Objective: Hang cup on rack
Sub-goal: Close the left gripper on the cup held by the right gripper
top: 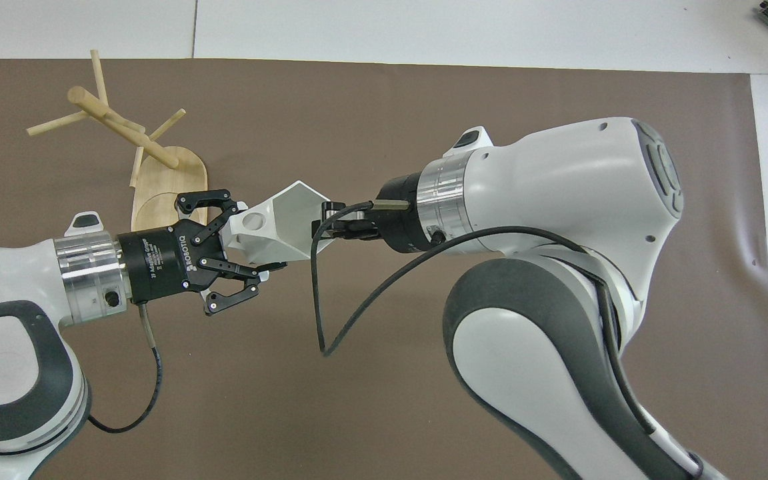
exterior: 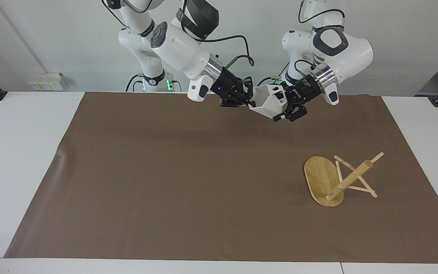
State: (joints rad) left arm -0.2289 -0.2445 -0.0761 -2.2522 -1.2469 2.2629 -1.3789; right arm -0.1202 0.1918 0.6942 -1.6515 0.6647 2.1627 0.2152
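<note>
The robot's right gripper is closed on the cup's rim [top: 314, 209], so it should open and move away first, and the left gripper should take the cup to the rack [top: 124, 129].
The white faceted cup [exterior: 266, 101] [top: 284, 230] hangs in the air over the brown mat, tilted, held from both sides. My right gripper [exterior: 250, 102] [top: 324, 223] is shut on its rim. On the cup's handle end, where the round hole shows, my left gripper [exterior: 281, 108] [top: 251, 233] is closed partway. The bamboo rack [exterior: 350, 179] [top: 124, 130] stands on the mat toward the left arm's end of the table, farther from the robots than the cup, with its thin pegs bare.
A brown mat [exterior: 165, 182] covers most of the white table [exterior: 13, 152]. The right arm's black cable [top: 317, 300] loops out above the cup's edge, on the robots' side. The rack's oval base [top: 164, 183] lies just past the left gripper in the overhead view.
</note>
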